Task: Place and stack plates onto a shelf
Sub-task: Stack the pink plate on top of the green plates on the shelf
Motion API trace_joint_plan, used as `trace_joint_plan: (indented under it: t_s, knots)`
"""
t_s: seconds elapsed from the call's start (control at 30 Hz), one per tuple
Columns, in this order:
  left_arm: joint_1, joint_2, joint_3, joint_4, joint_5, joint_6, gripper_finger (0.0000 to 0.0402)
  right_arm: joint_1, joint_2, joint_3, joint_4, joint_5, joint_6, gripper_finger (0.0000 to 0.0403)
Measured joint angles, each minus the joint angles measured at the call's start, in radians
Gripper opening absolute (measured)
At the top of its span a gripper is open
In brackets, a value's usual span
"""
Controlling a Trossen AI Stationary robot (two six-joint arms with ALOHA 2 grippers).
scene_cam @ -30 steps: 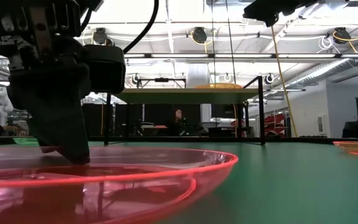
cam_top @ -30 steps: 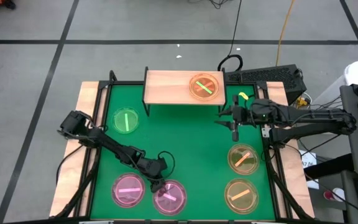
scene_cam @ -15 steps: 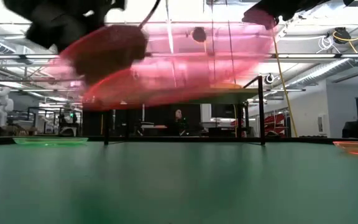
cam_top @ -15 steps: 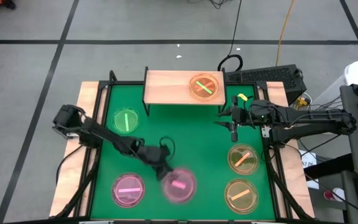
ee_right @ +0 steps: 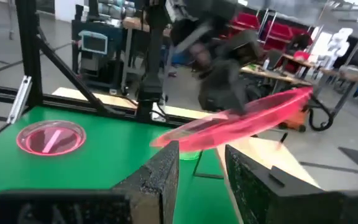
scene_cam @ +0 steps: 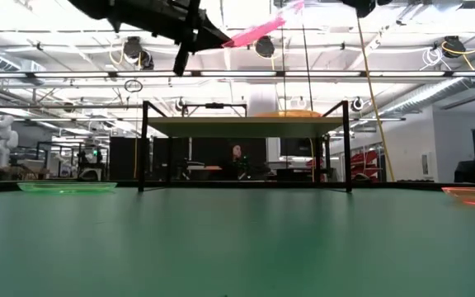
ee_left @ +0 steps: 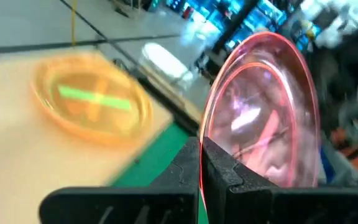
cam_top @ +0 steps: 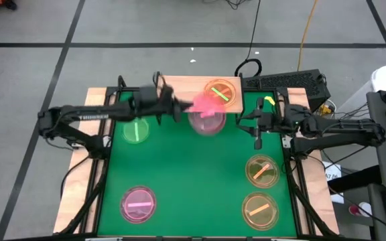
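Note:
My left gripper is pinching the pink plate (scene_cam: 258, 31) by its rim, higher than the shelf. I continue to bring it over the shelf's amber plate (cam_top: 221, 92) until the two plates line up.
My left gripper (cam_top: 179, 109) is shut on a pink plate (cam_top: 207, 114) high above the table, just in front of the shelf (cam_top: 179, 94); the low view shows the plate (scene_cam: 260, 30) tilted above shelf height. An amber plate with a green bar (cam_top: 220, 94) rests on the right half of the shelf and also shows in the left wrist view (ee_left: 92, 107). A green plate (cam_top: 136, 129), a pink plate (cam_top: 138, 203) and two amber plates (cam_top: 262, 169) (cam_top: 260, 209) lie flat on the green mat. My right gripper (cam_top: 256, 139) hangs open and empty at the right of the table, its fingers apart in the right wrist view (ee_right: 202, 149). My left gripper pinches the pink plate's rim (ee_left: 202, 163) between its two fingers, on the side of the plate toward the table's left. The fingers come roughly level from the table's left. The plate is lifted clear, tilted, and sticks out beyond the fingertips toward the shelf's amber plate.
The shelf stands on thin black legs (scene_cam: 143, 148) at the far edge of the mat, and the left half of its top (cam_top: 176, 90) is bare wood. Wooden side strips (cam_top: 89, 127) and black rails border the mat. People and benches show in the room behind.
My left gripper has lifted the pink plate off the mat at the near edge and carried it up and toward the far edge, to just in front of the shelf. The plate has gone from lying flat to tilted in the air.

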Motion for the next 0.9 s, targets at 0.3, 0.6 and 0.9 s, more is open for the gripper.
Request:
trace_joint_plan:
  t_s: [0.3,0.6,0.9]
  knots:
    - [0.158,0.247,0.493,-0.458,0.112,0.1,0.0001,0.0,-0.045,0.0,0.003,0.004,-0.022,0.0114]
    - [0.226,0.519,0.72,-0.523,0.167,0.079,0.0001,0.0,-0.049,0.0,-0.003,0.003,-0.016,0.0114]
    - [0.27,0.614,0.751,-0.538,0.174,0.082,0.0015,0.0,-0.049,0.0,-0.031,0.003,-0.016,0.0114]
